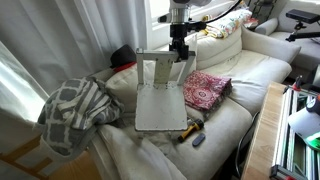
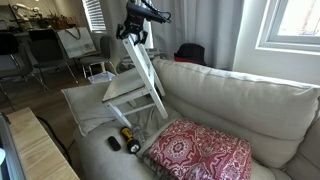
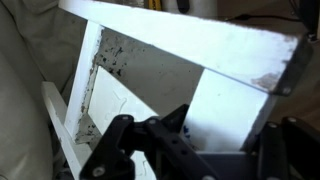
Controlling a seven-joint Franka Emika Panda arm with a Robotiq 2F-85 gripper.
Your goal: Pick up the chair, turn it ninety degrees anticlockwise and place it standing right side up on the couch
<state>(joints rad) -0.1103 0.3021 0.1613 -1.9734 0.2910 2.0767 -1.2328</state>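
My gripper should lift and turn the chair by its back, then make the seat level before it puts the chair down, because the chair's seat slopes steeply over the couch.
The white-grey chair is tilted over the cream couch, with its seat facing outward in an exterior view. My gripper is shut on a slat at the top of the chair's back. In an exterior view the chair leans steeply under the gripper, its lower legs close to the couch seat; I cannot tell whether they touch. The wrist view shows the white chair slats close up, with the gripper fingers clamped on a flat white board.
A red patterned cushion lies on the couch beside the chair. A plaid blanket sits on the armrest. A yellow-black tool and a small dark object lie on the seat. A wooden table stands by the couch.
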